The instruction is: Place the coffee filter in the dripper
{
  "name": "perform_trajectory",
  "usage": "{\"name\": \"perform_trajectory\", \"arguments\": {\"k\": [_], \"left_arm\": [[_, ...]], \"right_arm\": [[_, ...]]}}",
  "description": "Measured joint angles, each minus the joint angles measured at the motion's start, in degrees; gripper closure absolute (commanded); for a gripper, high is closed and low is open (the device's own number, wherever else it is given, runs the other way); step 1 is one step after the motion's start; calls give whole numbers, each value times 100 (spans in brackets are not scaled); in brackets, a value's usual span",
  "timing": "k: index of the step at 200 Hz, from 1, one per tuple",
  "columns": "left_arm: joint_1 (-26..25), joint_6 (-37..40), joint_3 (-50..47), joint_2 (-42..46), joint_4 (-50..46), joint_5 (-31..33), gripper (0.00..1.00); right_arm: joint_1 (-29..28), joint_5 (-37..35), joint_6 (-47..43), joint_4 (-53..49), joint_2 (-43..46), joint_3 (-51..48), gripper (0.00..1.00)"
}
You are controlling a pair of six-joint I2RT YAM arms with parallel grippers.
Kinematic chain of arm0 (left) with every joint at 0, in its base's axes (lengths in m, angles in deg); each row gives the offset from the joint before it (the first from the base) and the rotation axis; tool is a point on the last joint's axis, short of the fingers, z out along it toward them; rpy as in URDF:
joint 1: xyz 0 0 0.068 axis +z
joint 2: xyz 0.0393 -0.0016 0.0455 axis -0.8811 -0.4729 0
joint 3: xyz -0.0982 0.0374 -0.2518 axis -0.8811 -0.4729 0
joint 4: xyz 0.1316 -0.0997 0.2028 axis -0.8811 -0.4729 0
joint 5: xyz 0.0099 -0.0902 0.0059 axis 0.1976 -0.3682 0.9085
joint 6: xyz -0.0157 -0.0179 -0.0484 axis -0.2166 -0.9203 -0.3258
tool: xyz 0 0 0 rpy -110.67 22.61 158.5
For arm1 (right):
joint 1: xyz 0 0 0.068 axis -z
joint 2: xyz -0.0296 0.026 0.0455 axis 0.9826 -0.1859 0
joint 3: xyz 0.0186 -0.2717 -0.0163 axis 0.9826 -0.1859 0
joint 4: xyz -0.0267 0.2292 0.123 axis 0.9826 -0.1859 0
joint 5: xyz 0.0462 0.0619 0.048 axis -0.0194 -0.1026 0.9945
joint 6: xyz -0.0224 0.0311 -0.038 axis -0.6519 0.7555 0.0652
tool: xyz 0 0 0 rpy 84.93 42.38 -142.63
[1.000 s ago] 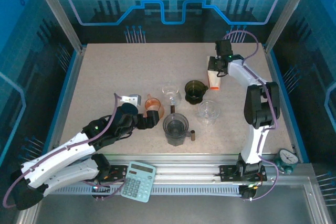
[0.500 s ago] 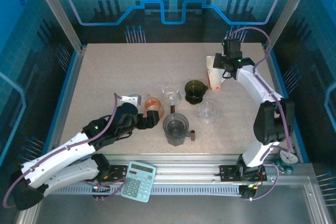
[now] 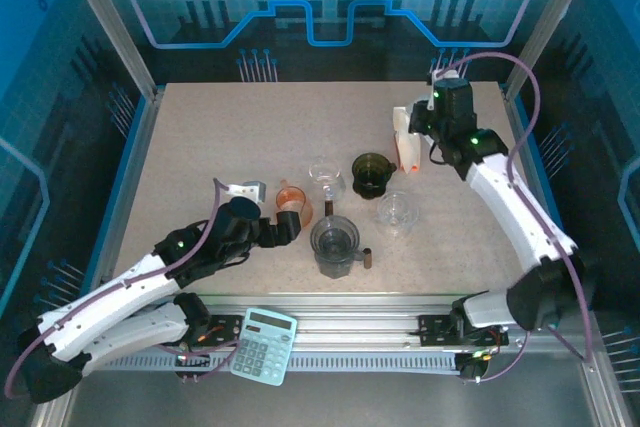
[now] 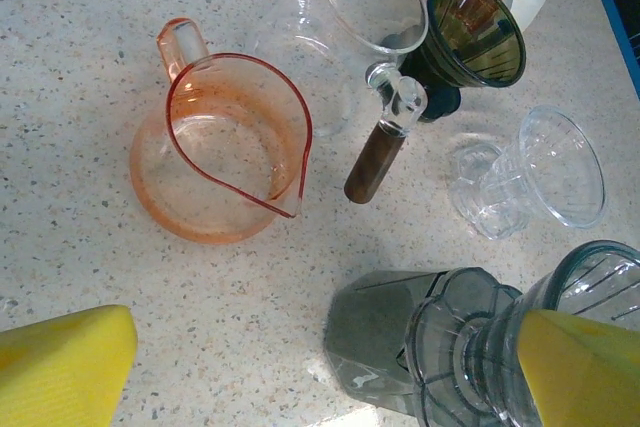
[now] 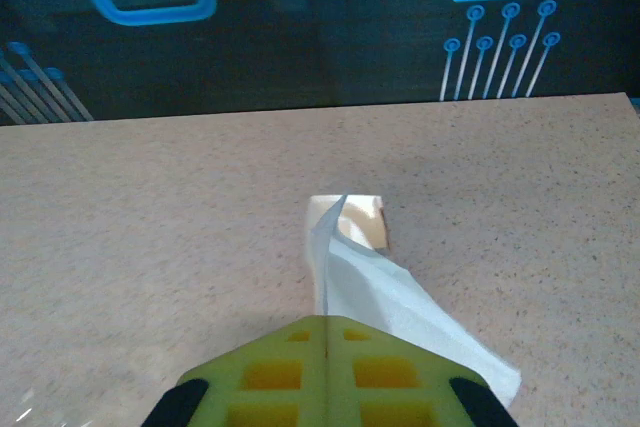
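The filter's loose end [image 5: 350,269] hangs free and the grey dripper's opening [image 3: 335,236] stands empty, so my right gripper keeps carrying the coffee filter until it is inside that opening.
My right gripper [image 3: 416,127] [image 5: 326,323] is shut on a white paper coffee filter [image 5: 400,292] that is already out of the orange-and-white filter packet [image 3: 405,149] [image 5: 352,217] at the back right. Just left of the packet stands a dark green cone dripper [image 3: 372,174] [image 4: 476,17]. In front of that one stands a clear dripper [image 3: 398,211] [image 4: 560,169]. My left gripper [image 3: 284,226] [image 4: 320,377] is open and low over the table, between an orange pitcher [image 3: 292,201] [image 4: 222,147] and a grey ribbed vessel [image 3: 334,243] [image 4: 470,347], holding nothing.
A clear glass jug with a brown handle [image 3: 326,177] [image 4: 378,162] stands between the pitcher and the green dripper. A calculator [image 3: 263,345] rests on the front rail. Blue walls enclose the table [image 3: 220,137].
The right arm has swung its elbow out to the right and drawn the gripper back from the packet, pulling the filter with it. The left arm has hardly moved.
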Motion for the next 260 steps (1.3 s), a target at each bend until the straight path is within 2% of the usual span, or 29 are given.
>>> {"name": "perform_trajectory", "arguments": {"k": [55,98,129,156,260], "left_arm": [[9,-66,50,136,-260,-28,1],[9,-133,55,256,-391,-129,1],[24,-146,55,267,-396,-173,1],[42,-146,59,264,-400,-245,1],[42,-144,223,529,-584,-466,1]], "right_arm": [[-903,647,275,-1137,1808,-361,100],[-2223,1209,457,-2629,2341,-116,100],[-3263,1069,662,-3429,2286,162,100],[-3759,876,774,-3834,2026,330,100],[-4398,774,518,-4328,221,1488,100]]}}
